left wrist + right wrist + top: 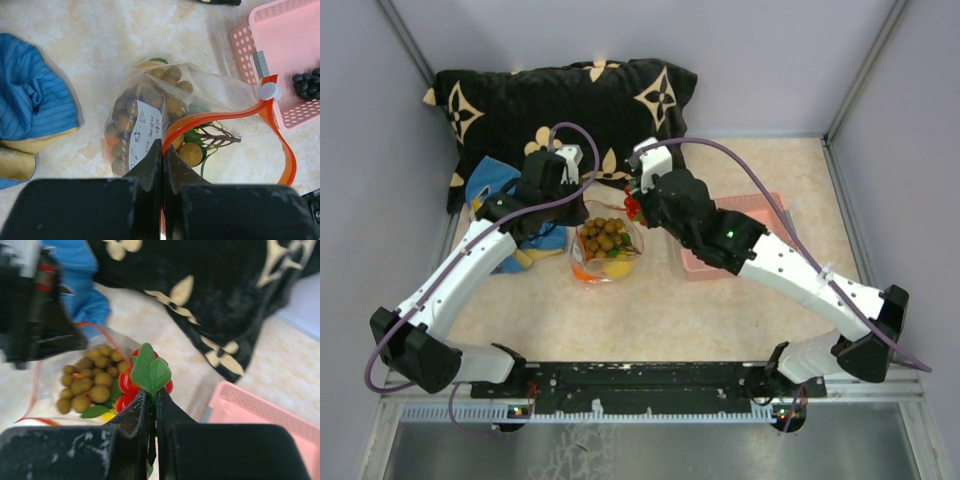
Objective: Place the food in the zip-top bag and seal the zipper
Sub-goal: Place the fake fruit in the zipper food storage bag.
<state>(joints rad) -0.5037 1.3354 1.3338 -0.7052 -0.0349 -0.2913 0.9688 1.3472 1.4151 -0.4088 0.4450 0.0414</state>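
Observation:
My left gripper is holding the bag's opening (618, 224) wide open, so my right gripper should keep moving the cherry cluster over the balls (600, 238) and let go of it there.
The clear zip-top bag (605, 247) lies between the arms, holding brownish-tan balls (604, 234), a yellow lemon (619, 268) and orange bits. My left gripper (163, 146) is shut on the orange-red zipper strip (220, 117) at the bag's mouth; a white slider (270, 91) sits on the strip. The bag's white label (142, 135) faces up. My right gripper (152, 394) is shut on the stem of a red cherry cluster with green leaves (148, 371), holding it above the bag's open mouth (633, 205). The balls also show in the right wrist view (87, 381).
A pink basket (772, 212) stands right of the bag and holds dark berries (308, 83). A blue cartoon-print cloth (490, 190) lies left of the bag. A black patterned pillow (560, 100) lies along the back. Grey walls enclose the table.

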